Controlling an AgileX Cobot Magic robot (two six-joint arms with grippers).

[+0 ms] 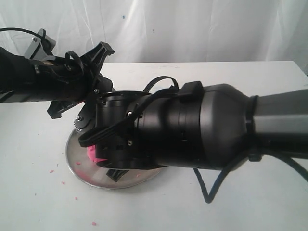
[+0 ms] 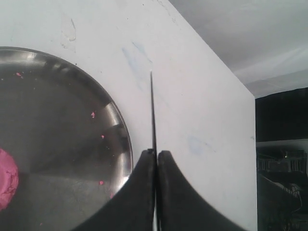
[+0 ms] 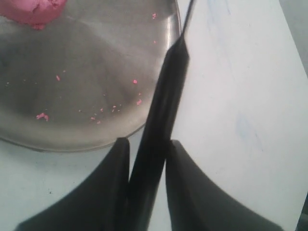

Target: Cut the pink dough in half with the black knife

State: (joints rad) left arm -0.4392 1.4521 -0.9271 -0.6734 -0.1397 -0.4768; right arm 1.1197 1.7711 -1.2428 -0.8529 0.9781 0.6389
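Next, I open my left gripper, which is shut on the knife's blade (image 2: 153, 110), and back it off before my right gripper brings the blade over the pink dough (image 1: 92, 154).
The pink dough (image 1: 92, 155) (image 2: 6, 178) (image 3: 33, 9) lies on the steel plate (image 1: 73, 159) (image 2: 121, 126) (image 3: 72, 132). In the left wrist view my left gripper (image 2: 156, 153) is shut on the thin blade of the black knife (image 2: 153, 110), which points out over the white table just past the plate's rim. In the right wrist view the knife's thick handle (image 3: 166, 91) runs slanted between the fingers of my right gripper (image 3: 147, 142). Both fingers touch it. In the exterior view the right arm's wrist hides the knife and both sets of fingertips.
Tiny pink crumbs (image 3: 42, 116) dot the plate, and a few (image 1: 52, 171) lie on the white table (image 1: 38, 192) near its front left. A white curtain (image 1: 192, 29) hangs behind. The right arm's bulky wrist (image 1: 192, 127) hangs over the plate.
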